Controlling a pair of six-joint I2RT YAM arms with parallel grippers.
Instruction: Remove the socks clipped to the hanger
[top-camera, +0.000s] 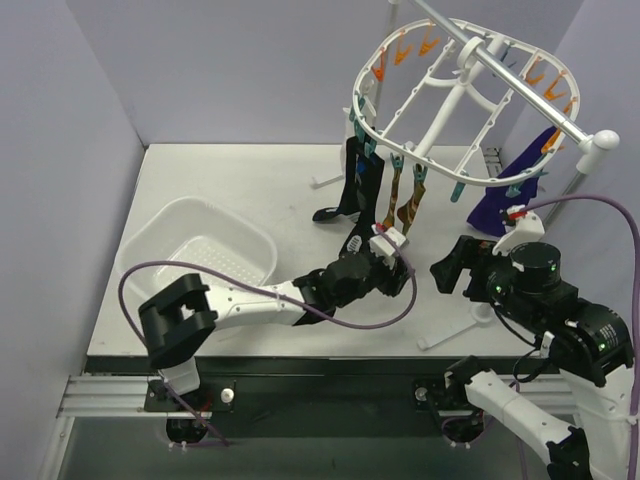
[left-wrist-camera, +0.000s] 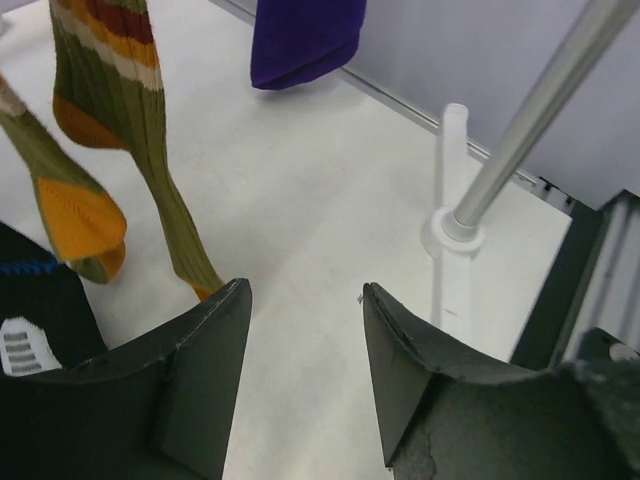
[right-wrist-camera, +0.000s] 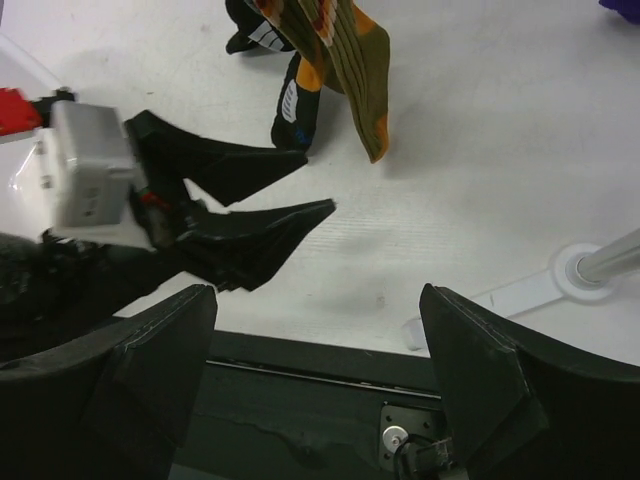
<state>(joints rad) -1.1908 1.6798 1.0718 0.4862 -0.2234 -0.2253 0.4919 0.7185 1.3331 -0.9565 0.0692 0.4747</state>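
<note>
The toe of the orange-brown sock (left-wrist-camera: 205, 283) nearer the purple sock is hanging next to the open fingers of my left gripper. I should move those fingers around its foot (left-wrist-camera: 178, 220) before I close them.
The white oval hanger (top-camera: 455, 95) hangs from a stand at the back right. Two black socks with white print (top-camera: 355, 190), two thin orange-brown socks (top-camera: 405, 200) and a dark purple sock (top-camera: 515, 190) dangle from its clips. My left gripper (top-camera: 400, 272) is open and empty, low over the table just in front of the orange-brown socks (left-wrist-camera: 110, 110); the purple sock (left-wrist-camera: 305, 40) is further ahead. My right gripper (top-camera: 447, 270) is open and empty, high above the table in front of the purple sock and to its left. It sees the left gripper's fingers (right-wrist-camera: 250, 215) and the sock tips (right-wrist-camera: 345, 60).
A white perforated tub (top-camera: 200, 250) sits on the table at the left. The stand's metal pole (left-wrist-camera: 540, 110) and white base (left-wrist-camera: 455, 235) are at the right, with a base leg near the front edge (top-camera: 470, 320). Purple cables loop around both arms.
</note>
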